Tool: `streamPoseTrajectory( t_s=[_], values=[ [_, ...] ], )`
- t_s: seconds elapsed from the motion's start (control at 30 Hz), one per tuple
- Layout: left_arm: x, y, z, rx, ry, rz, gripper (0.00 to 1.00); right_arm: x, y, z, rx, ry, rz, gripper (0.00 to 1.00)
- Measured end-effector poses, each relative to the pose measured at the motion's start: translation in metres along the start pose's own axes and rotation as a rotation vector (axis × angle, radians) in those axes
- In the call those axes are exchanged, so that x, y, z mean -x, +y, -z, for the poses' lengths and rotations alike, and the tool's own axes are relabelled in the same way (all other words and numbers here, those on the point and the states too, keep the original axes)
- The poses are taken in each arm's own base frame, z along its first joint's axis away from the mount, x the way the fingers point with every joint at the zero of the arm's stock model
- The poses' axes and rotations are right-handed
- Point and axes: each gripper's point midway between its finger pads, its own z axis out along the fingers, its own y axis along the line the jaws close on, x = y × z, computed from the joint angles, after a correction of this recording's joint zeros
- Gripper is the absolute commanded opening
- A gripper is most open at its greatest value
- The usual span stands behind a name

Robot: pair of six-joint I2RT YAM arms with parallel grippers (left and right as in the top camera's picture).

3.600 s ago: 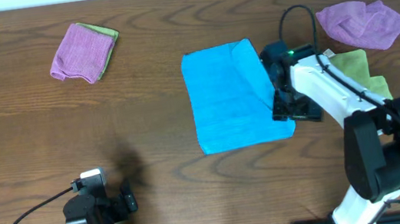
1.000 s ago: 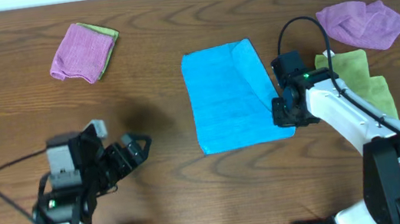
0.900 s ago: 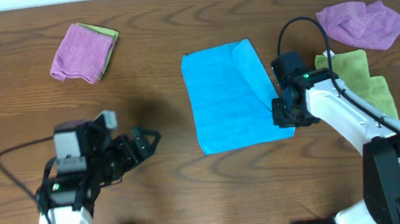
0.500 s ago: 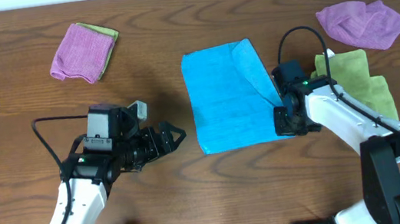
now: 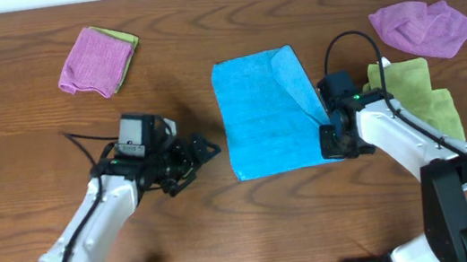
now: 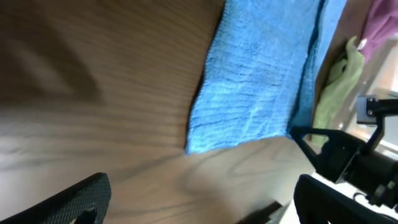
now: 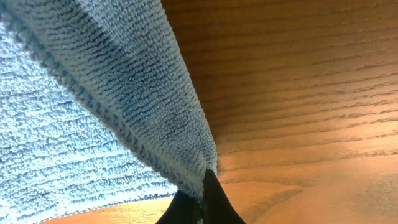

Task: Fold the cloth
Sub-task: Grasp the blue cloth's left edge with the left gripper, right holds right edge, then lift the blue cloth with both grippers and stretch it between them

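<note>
The folded edge's near end (image 7: 194, 164) is pinched in my right gripper, so my left gripper should go next to the blue cloth's free front corner (image 5: 240, 174) and close there.
The blue cloth (image 5: 263, 118) lies flat at the table's middle, with a strip along its right side folded over onto it. My right gripper (image 5: 328, 132) is shut on the near end of that folded edge. In the right wrist view the black tips (image 7: 202, 194) pinch the cloth's thick hem (image 7: 143, 106) just above the wood. My left gripper (image 5: 199, 161) hovers just left of the cloth's front left corner, open and holding nothing. In the left wrist view its fingers (image 6: 81, 199) stand wide apart, with the cloth (image 6: 261, 81) ahead of them.
A pink cloth (image 5: 91, 61) lies folded over a green one at the back left. A crumpled purple cloth (image 5: 423, 26) and a green cloth (image 5: 423, 92) lie at the right, behind my right arm.
My left arm has swung from the front left towards the cloth's front left corner. My right gripper has closed on the folded edge and has barely moved.
</note>
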Motion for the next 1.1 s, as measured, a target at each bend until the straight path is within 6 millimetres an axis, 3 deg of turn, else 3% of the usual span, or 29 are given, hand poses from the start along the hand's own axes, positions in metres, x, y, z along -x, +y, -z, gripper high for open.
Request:
streamPoseTrajectory(
  t_s=[0.3, 0.5, 0.73, 0.77, 0.8, 0.87, 0.9, 0.93, 1.1],
  values=[
    [-0.014, -0.013, -0.041, -0.038, 0.095, 0.028, 0.95, 0.000, 0.000, 0.000, 0.000, 0.001, 0.000, 0.01],
    [-0.022, -0.007, -0.064, -0.014, 0.137, 0.092, 1.00, -0.001, 0.000, 0.000, -0.001, 0.002, 0.000, 0.01],
    [-0.023, -0.019, -0.080, -0.046, 0.147, 0.112, 0.80, -0.001, 0.000, 0.000, -0.002, 0.004, 0.000, 0.01],
    [-0.025, -0.020, -0.083, -0.046, 0.152, 0.116, 0.72, -0.001, 0.000, 0.000, -0.001, 0.004, 0.001, 0.01],
    [-0.026, -0.020, -0.085, -0.044, 0.155, 0.121, 0.57, -0.001, 0.000, 0.000, -0.002, 0.004, 0.000, 0.01],
    [-0.028, -0.016, -0.090, -0.026, 0.160, 0.137, 0.42, -0.001, 0.000, 0.000, -0.002, 0.004, 0.000, 0.01],
    [-0.029, -0.012, -0.093, -0.020, 0.170, 0.145, 0.29, -0.001, 0.000, 0.000, -0.002, 0.005, 0.000, 0.01],
    [-0.029, -0.011, -0.095, -0.017, 0.175, 0.151, 0.08, -0.001, 0.000, 0.000, -0.002, 0.004, 0.001, 0.01],
    [-0.026, -0.010, -0.103, -0.038, 0.177, 0.115, 0.06, -0.003, 0.003, 0.000, 0.018, 0.015, 0.002, 0.01]
  ],
)
